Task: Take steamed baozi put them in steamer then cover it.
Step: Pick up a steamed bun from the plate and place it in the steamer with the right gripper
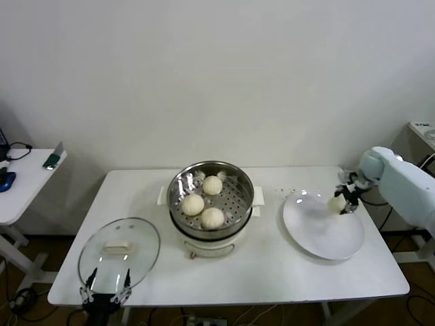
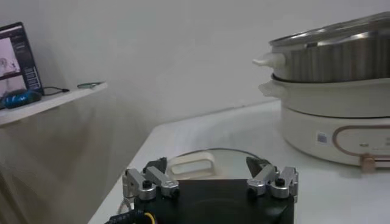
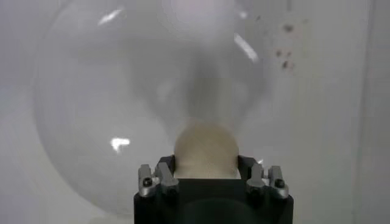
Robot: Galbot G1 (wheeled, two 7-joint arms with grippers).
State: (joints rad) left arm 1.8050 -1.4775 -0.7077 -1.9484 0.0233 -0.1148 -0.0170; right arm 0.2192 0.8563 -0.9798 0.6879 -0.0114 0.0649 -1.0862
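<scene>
The steamer's bottom toward the plate (image 1: 234,195) is clear for the held baozi (image 1: 335,204). My right gripper should go on carrying the baozi there until it rests, and then let go.
The steel steamer (image 1: 178,185) on its white pot base (image 1: 212,242) stands mid-table and holds three cream-white baozi (image 1: 213,185). The fourth baozi (image 1: 337,202) is at the far right rim of the white plate (image 1: 319,234). My right gripper (image 1: 346,197) is shut on it, with a finger on each side; the right wrist view shows the bun (image 3: 206,146) between the fingers (image 3: 166,170) over the plate (image 3: 91,91). The glass cover (image 1: 139,238) lies flat at the table's front left. My left gripper (image 1: 105,285) is open and empty just in front of it, with the cover's handle (image 2: 192,165) between its fingertips' line of sight.
A side table (image 1: 27,180) with small items stands to the left. The steamer (image 2: 335,52) and pot base (image 2: 335,122) rise to one side of the cover in the left wrist view. Crumbs (image 1: 289,190) lie behind the plate.
</scene>
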